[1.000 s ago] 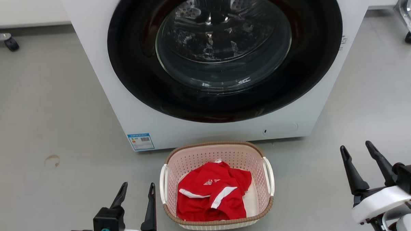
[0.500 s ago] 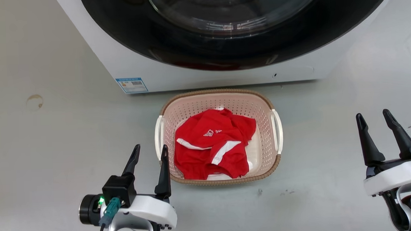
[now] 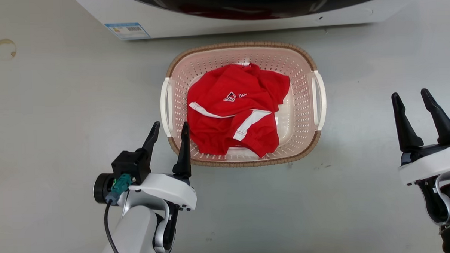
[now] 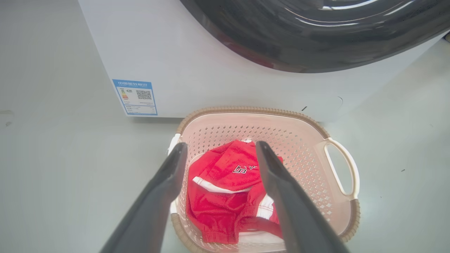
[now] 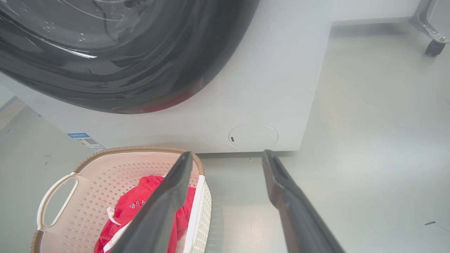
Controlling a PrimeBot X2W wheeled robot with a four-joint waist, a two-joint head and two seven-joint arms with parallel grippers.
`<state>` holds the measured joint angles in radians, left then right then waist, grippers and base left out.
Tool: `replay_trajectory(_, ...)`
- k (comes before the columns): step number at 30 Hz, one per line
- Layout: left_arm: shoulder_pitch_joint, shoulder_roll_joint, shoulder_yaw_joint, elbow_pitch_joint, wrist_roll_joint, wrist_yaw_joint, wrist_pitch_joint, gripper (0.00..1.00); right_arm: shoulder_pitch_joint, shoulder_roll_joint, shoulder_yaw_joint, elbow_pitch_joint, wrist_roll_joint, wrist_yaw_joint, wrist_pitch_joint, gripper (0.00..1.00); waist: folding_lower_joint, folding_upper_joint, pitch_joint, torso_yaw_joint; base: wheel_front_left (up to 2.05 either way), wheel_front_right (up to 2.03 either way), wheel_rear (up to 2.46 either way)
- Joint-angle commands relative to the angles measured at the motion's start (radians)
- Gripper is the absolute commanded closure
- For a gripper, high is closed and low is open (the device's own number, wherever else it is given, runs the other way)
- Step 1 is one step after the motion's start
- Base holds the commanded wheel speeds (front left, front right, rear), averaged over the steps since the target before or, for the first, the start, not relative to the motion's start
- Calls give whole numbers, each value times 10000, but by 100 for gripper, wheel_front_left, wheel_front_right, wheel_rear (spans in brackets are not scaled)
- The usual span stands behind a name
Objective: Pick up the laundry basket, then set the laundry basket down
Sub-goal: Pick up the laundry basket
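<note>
The white side handles (image 3: 165, 107) go straight into the brown woven rim (image 3: 170, 70). The handles will stay in place instead of swinging when I pick up the laundry basket.
The laundry basket (image 3: 302, 101), pale pink with a brown woven rim and white side handles, stands on the floor in front of the washer. A red garment with white trim (image 3: 235, 107) lies in it. My left gripper (image 3: 171, 124) is open at the basket's near-left corner, one finger outside the wall and one over the rim. From the left wrist, the fingers (image 4: 221, 143) straddle the left side of the basket (image 4: 309, 168). My right gripper (image 3: 410, 93) is open and stands well apart, right of the basket. The right wrist view has its left finger in line with the basket's right side and its right finger over bare floor.
The white washer (image 3: 243, 13) with its dark round door stands just behind the basket, a blue label (image 3: 126, 30) on its lower left. A round stain (image 3: 5, 48) marks the grey floor at far left. A caster wheel (image 5: 434, 47) sits at the far right.
The head camera has tilted down, so the washer slid up in the picture, with only its lower front still in view. My left gripper has come closer to the basket's near-left corner. The right gripper keeps its distance.
</note>
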<state>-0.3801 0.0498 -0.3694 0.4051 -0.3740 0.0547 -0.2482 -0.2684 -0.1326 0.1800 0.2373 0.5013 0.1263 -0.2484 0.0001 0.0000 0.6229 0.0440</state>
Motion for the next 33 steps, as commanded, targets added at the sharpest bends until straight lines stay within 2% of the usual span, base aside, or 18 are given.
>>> replay_trajectory(1,-249,60,317,-19,-179,-177,-113,0,-110,-260,245,-23,78,44,-134,0,0,0,541,68,0,0,0)
replay_trajectory(12,-1469,9,755,1091,-639,-1211,-133,0,-1220,-389,1211,970,923,44,-134,0,0,0,1449,317,0,0,0)
replay_trajectory(22,-2348,6,647,2370,-985,-1612,-134,0,-2055,-338,2363,1774,1674,44,-134,0,-1,0,1879,484,0,0,0)
replay_trajectory(33,-3342,6,906,3942,-1089,-1827,-135,0,-3109,-370,3457,2749,2706,44,-134,0,-1,0,2431,521,0,0,0)
